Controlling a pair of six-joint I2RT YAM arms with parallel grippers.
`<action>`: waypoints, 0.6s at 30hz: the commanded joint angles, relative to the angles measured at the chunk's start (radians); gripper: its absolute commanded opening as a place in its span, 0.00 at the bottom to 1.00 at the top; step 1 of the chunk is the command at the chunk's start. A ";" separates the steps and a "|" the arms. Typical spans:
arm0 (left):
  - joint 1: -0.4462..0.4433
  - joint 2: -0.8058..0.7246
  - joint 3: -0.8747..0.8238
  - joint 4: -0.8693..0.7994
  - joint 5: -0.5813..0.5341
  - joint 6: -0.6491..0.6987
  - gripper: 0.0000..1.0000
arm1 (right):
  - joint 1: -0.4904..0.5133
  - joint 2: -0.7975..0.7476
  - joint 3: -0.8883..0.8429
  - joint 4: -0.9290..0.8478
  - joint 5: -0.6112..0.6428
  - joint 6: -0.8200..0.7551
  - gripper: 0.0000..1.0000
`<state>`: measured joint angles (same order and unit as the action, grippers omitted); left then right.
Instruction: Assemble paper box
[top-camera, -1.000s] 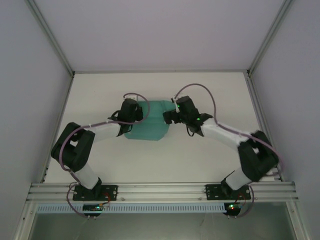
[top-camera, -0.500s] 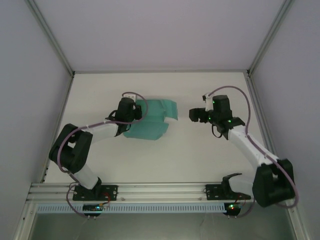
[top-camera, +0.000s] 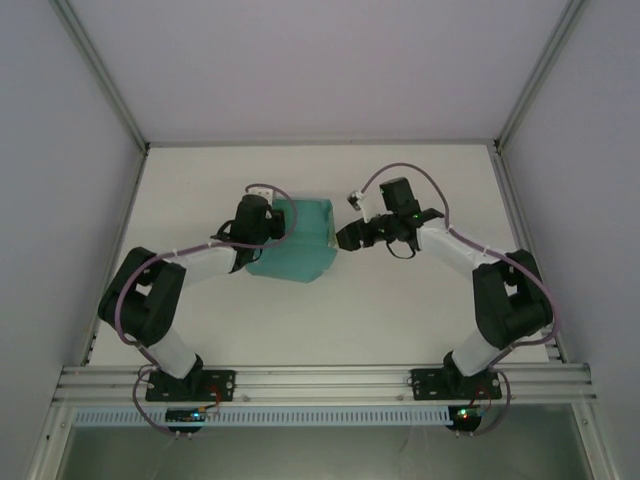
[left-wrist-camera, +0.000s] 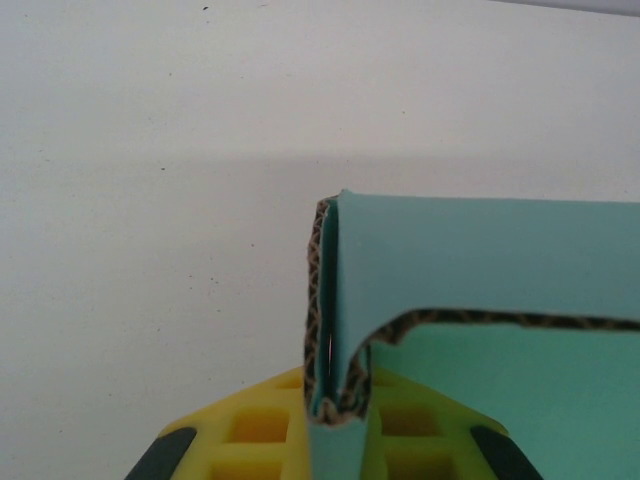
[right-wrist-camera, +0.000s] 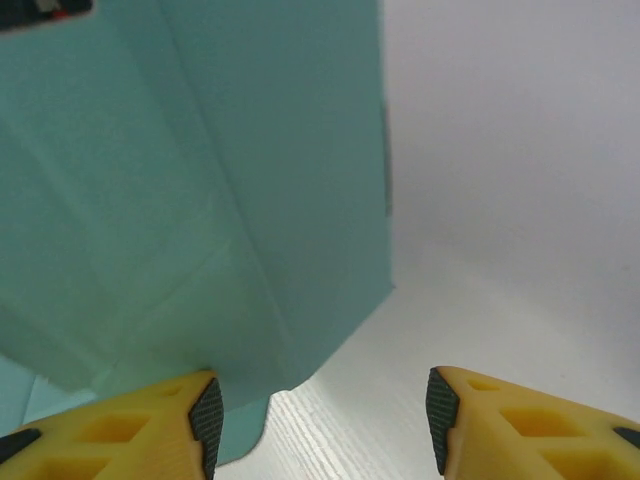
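The paper box's side is outside my right gripper's open fingers. Next, I go to the side's far corner, straddle it with the fingers and pinch it there.
The teal-green paper box lies partly folded at mid-table, one side wall raised. My left gripper is at its left side. In the left wrist view the yellow fingers are shut on a doubled card wall of the paper box, whose corrugated edge stands between them. My right gripper is at the box's right edge. In the right wrist view the right gripper is open; the teal panel rises just beyond its left fingertip, and bare table lies between the pads.
The white table is enclosed by pale side and back walls with metal corner posts. An aluminium rail carrying both arm bases runs along the near edge.
My right gripper drew away to the right, then came back to the box's right edge with narrower jaws. The right flap that spread outward now stands up. The left gripper kept its hold.
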<state>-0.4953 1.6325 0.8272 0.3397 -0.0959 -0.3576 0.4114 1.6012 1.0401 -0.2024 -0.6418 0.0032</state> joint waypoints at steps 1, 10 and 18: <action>0.001 0.009 0.036 0.015 0.023 0.024 0.00 | 0.023 0.033 0.048 0.013 -0.012 -0.020 0.57; -0.061 0.018 0.048 -0.007 -0.085 0.076 0.00 | 0.097 0.091 0.093 0.136 0.363 0.118 0.49; -0.113 0.017 0.074 -0.042 -0.164 0.073 0.00 | 0.207 0.129 0.143 0.113 0.869 0.256 0.18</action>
<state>-0.5823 1.6444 0.8604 0.3218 -0.2447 -0.2993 0.5880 1.7077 1.1278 -0.1043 -0.0238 0.1772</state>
